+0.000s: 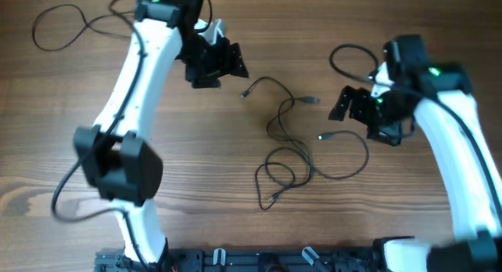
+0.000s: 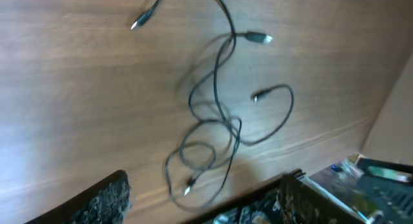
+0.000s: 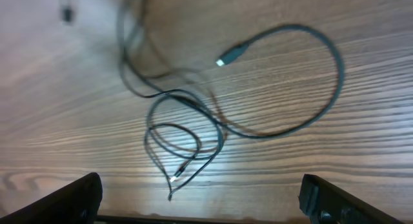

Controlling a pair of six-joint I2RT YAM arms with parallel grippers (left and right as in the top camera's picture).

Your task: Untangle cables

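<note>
The cables loop over one another [image 1: 292, 157] past my open right gripper, so next my right gripper moves in, grips a strand of cable at the crossing [image 1: 304, 150] and raises it.
The cables [image 1: 289, 143] lie as thin dark loose strands with small silvery plugs, looped over one another in the middle of the wooden table. They also show in the left wrist view [image 2: 219, 114] and the right wrist view [image 3: 193, 127]. My left gripper [image 1: 216, 62] hovers up and to the left of them, open and empty; its fingertips frame the left wrist view [image 2: 206, 204]. My right gripper [image 1: 362, 109] is to the right of them, open and empty, its fingers wide apart in the right wrist view [image 3: 200, 198]. Neither gripper touches a cable.
The table [image 1: 63, 107] is brown wood. A thicker black arm cable [image 1: 59, 25] loops at the far left, another [image 1: 349, 56] by the right arm. Both arm bases stand at the front edge.
</note>
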